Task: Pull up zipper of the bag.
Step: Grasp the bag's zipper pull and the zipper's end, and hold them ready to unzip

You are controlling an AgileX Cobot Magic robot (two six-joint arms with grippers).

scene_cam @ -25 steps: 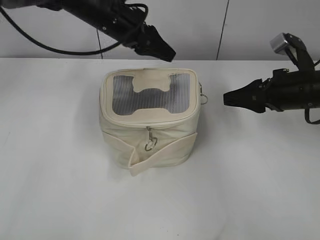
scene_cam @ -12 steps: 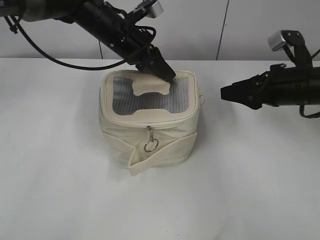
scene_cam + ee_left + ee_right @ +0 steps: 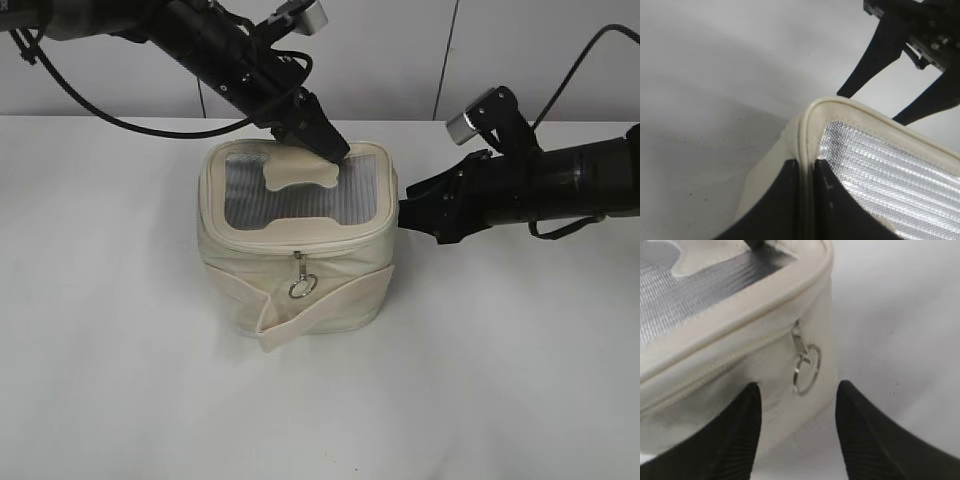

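The zipper goes along the lid rim (image 3: 376,233), so when I pull the ring pull (image 3: 807,371), its slider should move around the bag's corner to the front slider.
The cream bag (image 3: 300,290) stands upright on the white table, its lid with the grey window facing up. The zipper (image 3: 298,252) runs under the lid rim, with a slider and ring pull (image 3: 302,288) hanging at the front. My left gripper (image 3: 335,150) rests on the lid's back edge. In the left wrist view its jaws (image 3: 806,167) are closed on the lid's rim piping beside the window (image 3: 880,170). My right gripper (image 3: 408,208) is open at the bag's right side. In the right wrist view a second slider with its ring pull (image 3: 807,371) hangs just ahead of its fingertips (image 3: 797,385).
A cream band (image 3: 320,310) wraps the bag's front, its loose end sticking out at the lower left. White table (image 3: 120,350) lies all around the bag, and a pale wall (image 3: 400,50) stands behind. The right arm's fingers show in the left wrist view (image 3: 880,50).
The left gripper came down from behind onto the lid's back edge and stays there. The right gripper moved left, up to the bag's right side.
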